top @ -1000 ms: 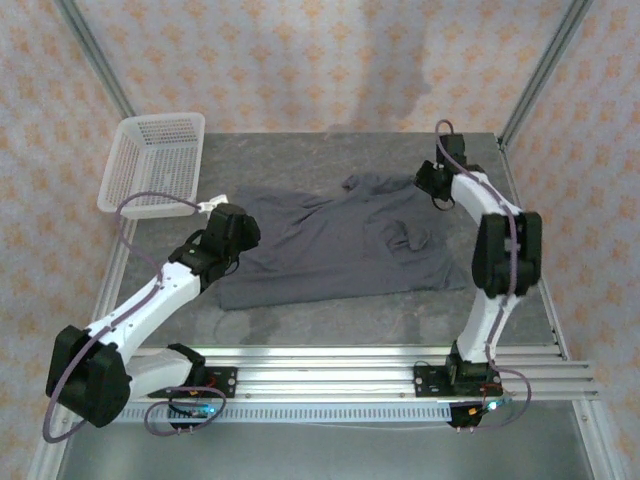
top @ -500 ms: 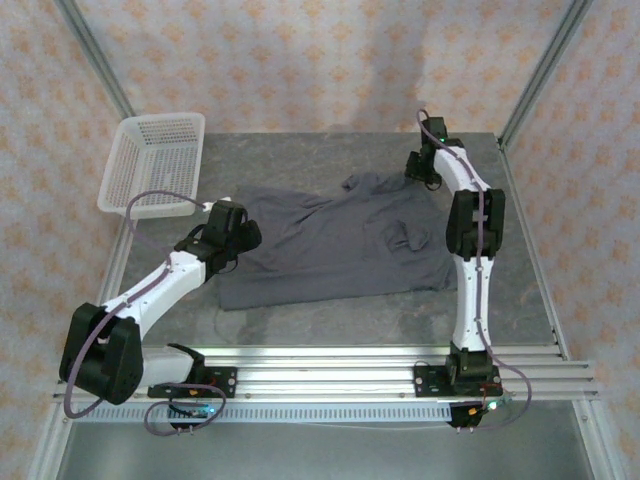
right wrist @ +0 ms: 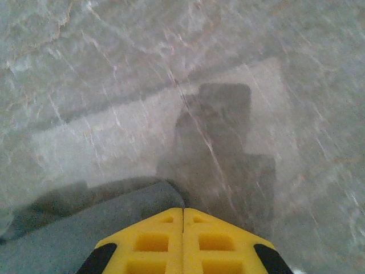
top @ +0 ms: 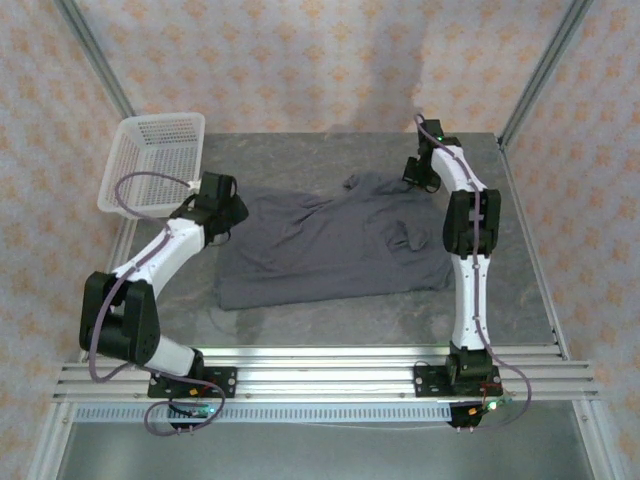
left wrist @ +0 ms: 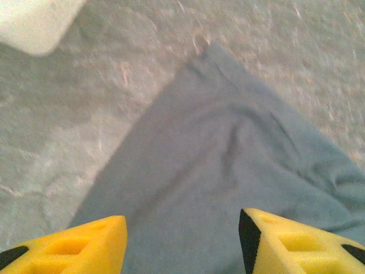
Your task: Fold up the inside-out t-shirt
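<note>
Loose wrinkles (top: 310,212) run across the inside-out t-shirt (top: 325,250), so its far half will fold over in uneven folds when the robot brings the t-shirt's corner nearer.
The inside-out t-shirt (top: 330,250) lies spread and wrinkled across the middle of the grey table, dark slate-grey. My left gripper (top: 218,195) hovers over its far left corner, close to the basket. In the left wrist view this gripper (left wrist: 182,228) is open, its yellow fingers (left wrist: 85,242) wide apart above the cloth (left wrist: 217,160), nothing between them. My right gripper (top: 413,172) sits at the shirt's far right corner. In the right wrist view it (right wrist: 183,210) is shut, tips pressed together, with the shirt's edge (right wrist: 85,228) lying against the left finger. Whether cloth is pinched does not show.
A white mesh basket (top: 125,160) stands at the far left, just beyond the left gripper, and its corner (left wrist: 34,23) shows in the left wrist view. Bare grey table (top: 330,320) runs between the shirt and the aluminium rails (top: 320,365) at the near edge.
The left arm has swung its gripper farther back, toward the shirt's far left corner and the basket. The right gripper has moved left to the shirt's far edge and closed.
</note>
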You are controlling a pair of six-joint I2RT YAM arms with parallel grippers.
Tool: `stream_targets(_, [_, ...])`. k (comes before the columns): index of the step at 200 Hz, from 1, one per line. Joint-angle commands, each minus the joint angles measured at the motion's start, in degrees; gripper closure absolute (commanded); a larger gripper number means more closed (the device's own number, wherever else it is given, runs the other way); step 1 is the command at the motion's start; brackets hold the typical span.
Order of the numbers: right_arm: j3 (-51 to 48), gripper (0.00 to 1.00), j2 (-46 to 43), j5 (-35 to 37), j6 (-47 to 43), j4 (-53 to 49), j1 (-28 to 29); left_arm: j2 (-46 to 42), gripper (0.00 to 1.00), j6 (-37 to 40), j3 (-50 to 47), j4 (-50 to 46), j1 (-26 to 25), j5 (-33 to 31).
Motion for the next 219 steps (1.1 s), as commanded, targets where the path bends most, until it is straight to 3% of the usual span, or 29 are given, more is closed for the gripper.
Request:
stream_targets(1, [-8.5, 1.0, -10.8, 1.7, 1.5, 3.6, -1.1, 5.0, 0.47, -3.1, 7.4, -7.2, 1.0, -8.4])
stream_targets(22, [-19.0, 1.0, -17.9, 0.3, 3.3, 9.9, -1.7, 12.3, 0.5, -1.9, 15.6, -10.9, 1.0, -11.0])
stream_targets(56, [-29.5, 1.0, -22.9, -2.8, 6.5, 16.8, -2.6, 23.0, 0.52, 0.7, 25.4, -11.9, 1.0, -7.4])
stream_targets(75, [-30.0, 1.0, -22.5, -4.0, 6.9, 16.5, -2.6, 29.6, 0.52, 1.5, 30.7, -12.1, 0.7, -5.5])
stream_targets(134, [-28.8, 1.0, -22.0, -5.1, 6.7, 16.3, -2.6, 42.7, 0.53, 4.1, 43.6, -12.5, 0.8, -8.9])
stream_targets(219, [-27.8, 1.0, -21.2, -4.9, 6.5, 15.3, -2.6, 49.1, 0.61, 3.5, 49.1, -14.0, 1.8, -8.8])
